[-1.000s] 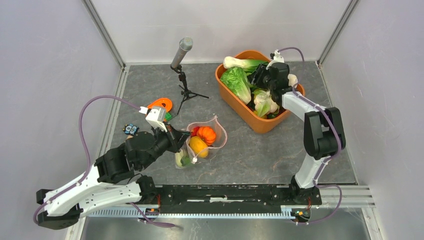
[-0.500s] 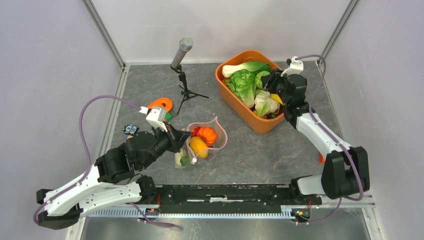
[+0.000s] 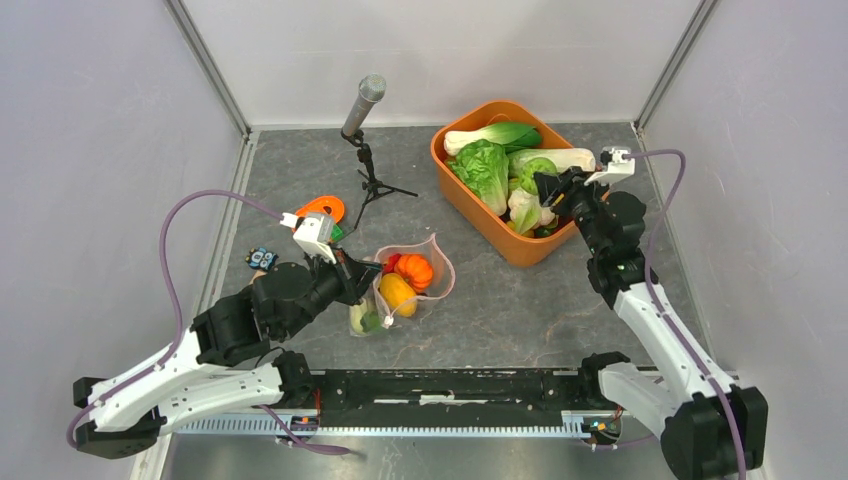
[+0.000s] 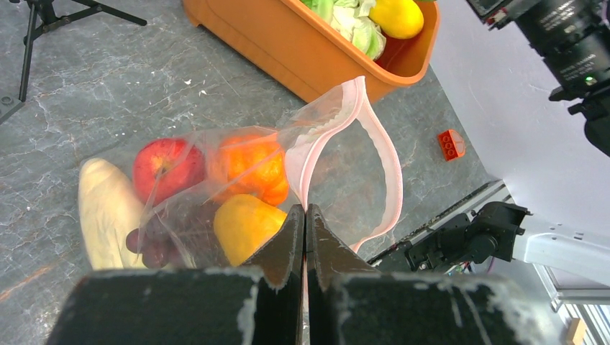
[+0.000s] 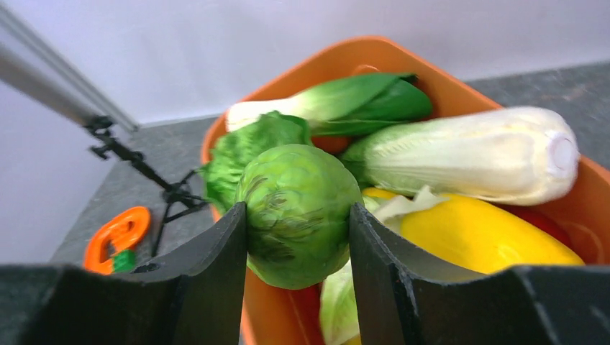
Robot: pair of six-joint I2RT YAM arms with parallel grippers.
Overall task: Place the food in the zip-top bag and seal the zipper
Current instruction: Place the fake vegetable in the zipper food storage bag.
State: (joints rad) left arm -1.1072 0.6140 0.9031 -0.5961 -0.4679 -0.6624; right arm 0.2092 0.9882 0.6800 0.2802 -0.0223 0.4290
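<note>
I see the bag's opening wide open and room beside the orange piece. My right gripper should keep bringing the green piece there and let go of it inside.
The clear zip-top bag lies open at mid-table. It holds food: a red apple, an orange piece, a yellow piece and a dark grape bunch. My left gripper is shut on the bag's mouth edge, and the pinkish zipper loops away from its tips. My right gripper is shut on a round green leafy food piece, held just above the orange tub near its right side.
The tub also holds lettuce, bok choy, a long white vegetable and a yellow piece. A microphone on a tripod stands at the back. An orange ring lies left of the bag, and a red brick near the front right.
My right arm has swung to the right and risen above the tub, carrying the green piece with it. The left arm and the bag have not moved.
</note>
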